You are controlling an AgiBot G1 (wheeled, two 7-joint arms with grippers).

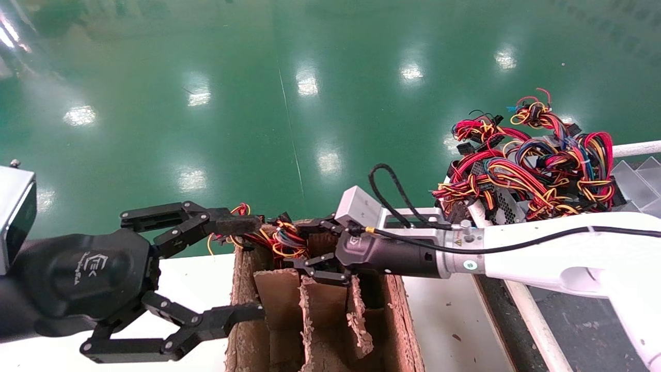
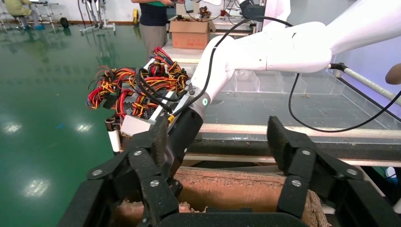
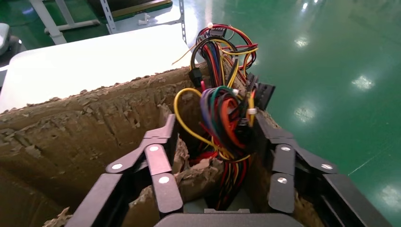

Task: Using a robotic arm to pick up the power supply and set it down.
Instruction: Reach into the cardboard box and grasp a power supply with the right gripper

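I am looking at the wires [image 3: 231,180], which run down to the grey body in the slot. I expect the power supply [image 3: 196,206] to come out hanging from them when I lift.
A power supply stands in a far slot of the torn brown cardboard divider box [image 1: 395,320], and mostly its red, yellow and black wires [image 1: 281,240] show. In the right wrist view the wire bunch [image 3: 222,109] rises between the fingers, with a sliver of grey body low behind the torn divider. My right gripper [image 1: 305,248] [image 3: 213,127] is open, reaching into that slot with a finger on each side of the wires. My left gripper [image 1: 254,268] [image 2: 217,137] is open and empty, both fingertips pointing over the box's left wall [image 2: 236,184].
Several more power supplies with tangled wires [image 1: 532,170] [image 2: 137,90] are heaped at the right by a white rail [image 1: 635,149]. The box sits on a white table [image 1: 444,315]. Green floor lies beyond. A person [image 2: 153,19] stands far off.
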